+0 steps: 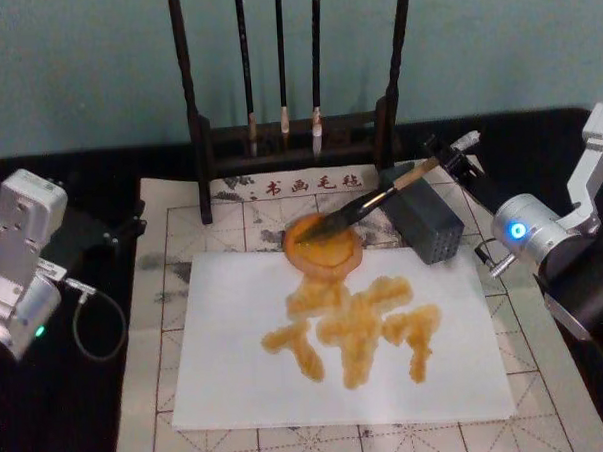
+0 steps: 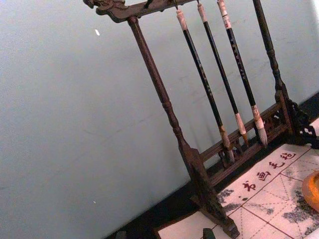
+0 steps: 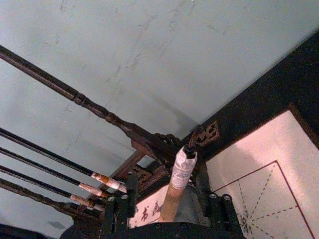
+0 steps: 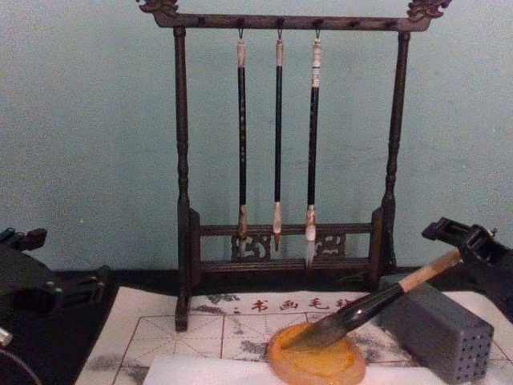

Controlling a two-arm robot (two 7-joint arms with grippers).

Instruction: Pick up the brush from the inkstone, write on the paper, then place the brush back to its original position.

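The brush [image 4: 381, 299] will come free right away when I lift it and the inkstone will stay in place, because the bristles [image 4: 324, 330] only lie across the inkstone's rim.
The brush [image 1: 375, 201] lies slanted, its dark bristles resting in the orange inkstone [image 1: 322, 247] and its tan handle propped on the grey block [image 1: 428, 220]. My right gripper [image 1: 457, 161] is at the handle's white-capped end. In the right wrist view its fingers [image 3: 130, 191] stand open on either side of the handle [image 3: 174, 194], with a gap on both sides. The white paper [image 1: 238, 369] lies in front of the inkstone and carries several amber strokes [image 1: 356, 329]. My left gripper [image 1: 102, 233] is parked open at the far left, off the mat.
A dark wooden rack [image 1: 288, 136] with three thin hanging brushes stands behind the inkstone. The beige felt mat [image 1: 164, 292] with its red grid lies under the paper. A black cable [image 1: 86, 325] loops beside the left arm.
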